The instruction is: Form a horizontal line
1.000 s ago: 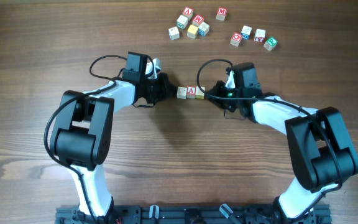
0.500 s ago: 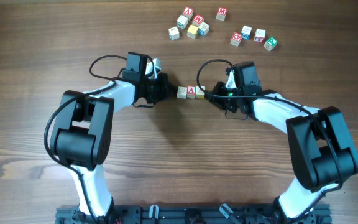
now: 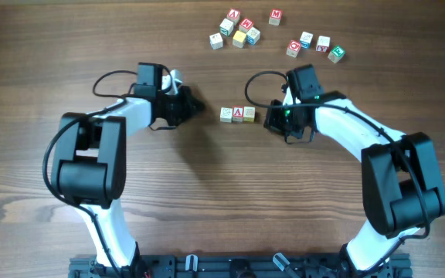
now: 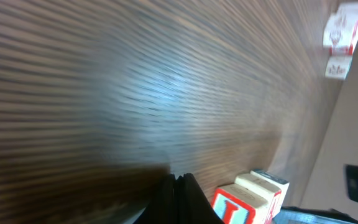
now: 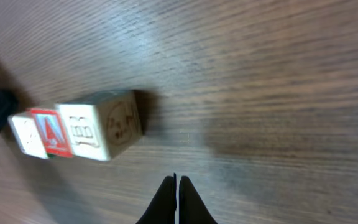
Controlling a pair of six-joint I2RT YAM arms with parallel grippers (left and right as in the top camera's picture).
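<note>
My left gripper should now move back from the line until its empty fingers have room to open freely, because the cream cube (image 3: 226, 115) is flush with the red-"A" cube.
The horizontal line (image 3: 238, 114) is three small wooden cubes side by side on the table: a cream one on the left, a red-"A" one in the middle and a pale yellow one on the right. My left gripper (image 3: 198, 107) is shut and empty, a short way left of the line. My right gripper (image 3: 270, 123) is shut and empty, just right of it. The row lies left of and beyond the right fingertips in the right wrist view (image 5: 79, 131). In the left wrist view it sits beside the shut fingers (image 4: 253, 194).
Several loose letter cubes lie at the far edge: a cluster (image 3: 236, 31), a single red one (image 3: 275, 15) and a group to the right (image 3: 316, 46). Two of them show in the left wrist view (image 4: 342, 37). Both arms' cables loop above the grippers.
Both grippers have drawn back from the ends of the cube row, the left one further to the left, the right one slightly right. The three cubes have stayed in place.
</note>
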